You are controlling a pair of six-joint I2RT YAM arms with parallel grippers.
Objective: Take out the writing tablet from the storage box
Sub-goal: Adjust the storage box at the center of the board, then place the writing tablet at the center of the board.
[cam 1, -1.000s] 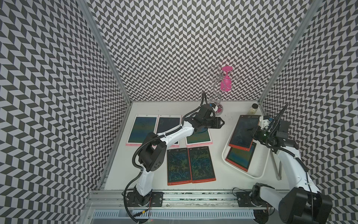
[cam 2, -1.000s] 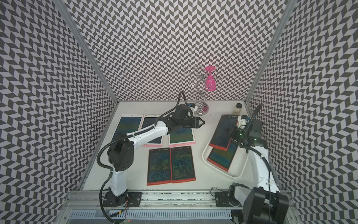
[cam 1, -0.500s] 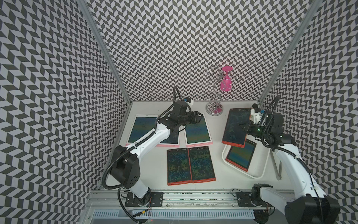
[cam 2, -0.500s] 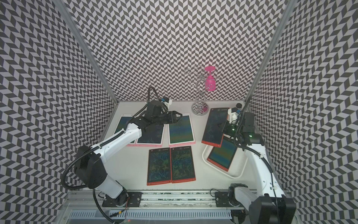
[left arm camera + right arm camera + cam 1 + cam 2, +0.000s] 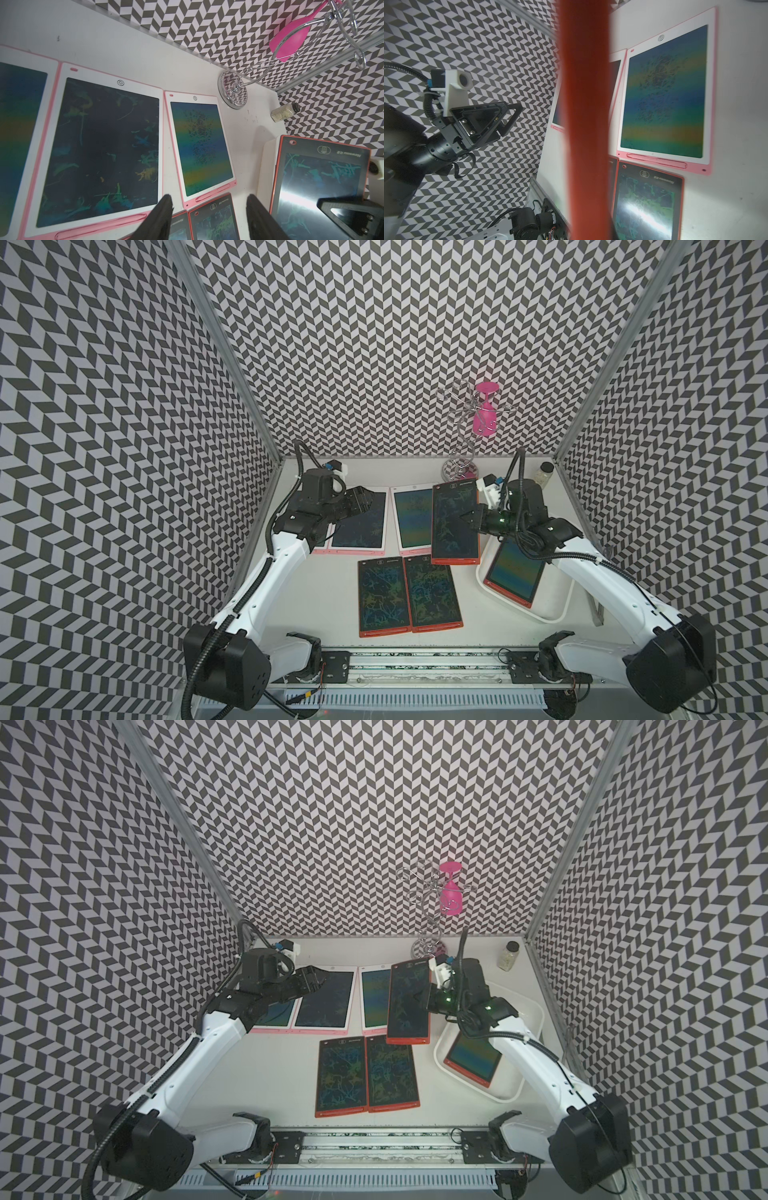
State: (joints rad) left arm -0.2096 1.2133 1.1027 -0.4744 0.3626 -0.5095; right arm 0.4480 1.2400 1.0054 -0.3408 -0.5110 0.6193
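Note:
My right gripper keeps carrying the held tablet (image 5: 454, 521), which faces up, until it lies on the spot (image 5: 320, 592) to the left of the two red-framed tablets on the table, as that spot is clear.
My right gripper (image 5: 471, 516) is shut on the right edge of a red-framed writing tablet (image 5: 455, 522), holding it above the table just left of the storage box (image 5: 552, 610), a shallow white tray. A second red writing tablet (image 5: 515, 572) lies tilted inside the box, partly under my right arm. In the right wrist view the held tablet's red edge (image 5: 585, 124) is a blurred band that hides the jaws. My left gripper (image 5: 365, 499) hangs open and empty over the pink tablets at the back left. Its black fingers (image 5: 164, 216) stand wide apart.
Pink-framed tablets (image 5: 359, 522) (image 5: 413, 518) lie in a row at the back. Two red ones (image 5: 382, 597) (image 5: 432, 593) lie side by side at the front centre. A wire rack (image 5: 459, 466) with a pink glass (image 5: 484, 416) and a small bottle (image 5: 544, 475) stand by the back wall.
My right gripper has carried the red tablet left, out over the box's rim and above the table. My left arm has swung back and to the left, off the middle tablets.

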